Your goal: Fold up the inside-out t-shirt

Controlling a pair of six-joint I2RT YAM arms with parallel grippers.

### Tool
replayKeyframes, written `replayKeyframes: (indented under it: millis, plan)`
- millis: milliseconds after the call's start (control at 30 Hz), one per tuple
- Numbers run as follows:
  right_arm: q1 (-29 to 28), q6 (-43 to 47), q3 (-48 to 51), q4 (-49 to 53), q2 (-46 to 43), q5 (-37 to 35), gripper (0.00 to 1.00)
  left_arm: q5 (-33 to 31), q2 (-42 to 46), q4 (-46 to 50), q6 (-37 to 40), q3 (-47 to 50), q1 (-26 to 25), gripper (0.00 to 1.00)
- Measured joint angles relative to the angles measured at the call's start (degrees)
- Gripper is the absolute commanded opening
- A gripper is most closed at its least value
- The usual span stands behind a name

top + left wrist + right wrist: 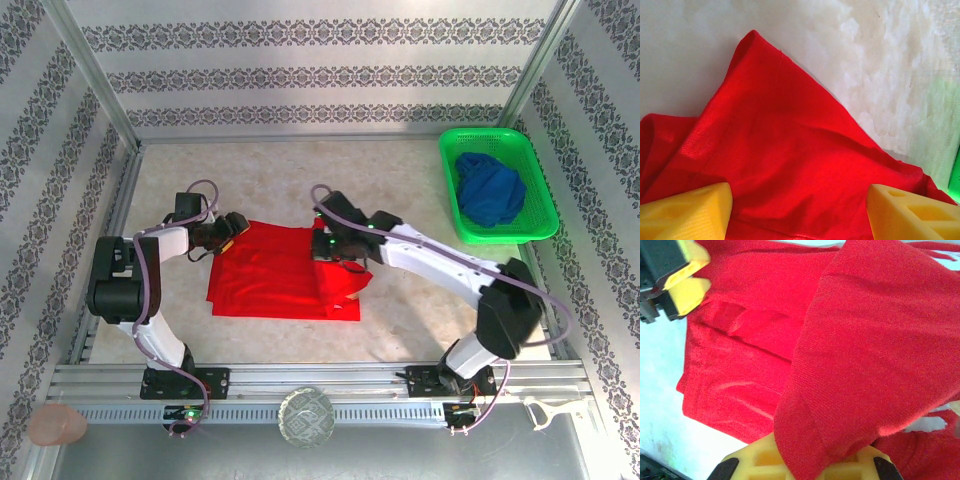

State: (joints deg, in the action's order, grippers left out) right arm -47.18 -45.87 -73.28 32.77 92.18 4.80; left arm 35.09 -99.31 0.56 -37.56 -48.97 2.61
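Observation:
The robot's right gripper has the raised flap (pixel 855 355) in its fingers and the shirt's middle (pixel 276 256) flat and open ahead, so it should keep moving across and release the flap there.
The inside-out t-shirt (pixel 270 280) lies bright red and partly folded in the middle of the table. My left gripper (pixel 232 232) hovers open at its far left corner. In the left wrist view, its yellow fingertips (pixel 690 212) stand wide apart over the red cloth (pixel 790 150), and nothing is pinched between them. My right gripper (pixel 325 245) is shut on a raised flap of the shirt near its far right side. In the right wrist view, that flap (pixel 875 350) drapes over the yellow fingers (pixel 760 465) and hides the jaw gap. The left gripper's fingers (pixel 685 282) show at the top left.
A green basket (pixel 540 190) at the far right holds a dark blue garment (pixel 490 192). Patterned walls and metal posts ring the table. A round grey disc (pixel 305 415) and a pinkish object (pixel 57 425) sit on the front rail near the arm bases.

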Motion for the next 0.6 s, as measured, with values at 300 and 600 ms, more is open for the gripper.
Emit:
replayKeyframes:
  millis: [300, 600]
  plan:
    - [-5.5, -3.8, -13.4, -0.2, 13.3, -0.1, 0.0, 0.8, -0.3, -1.5, 0.0, 0.3, 0.0, 0.72]
    - [-5.6, -7.3, -20.4, -1.3, 20.7, -0.1, 0.0, 1.2, -0.4, -3.1, -0.4, 0.8, 0.0, 0.72]
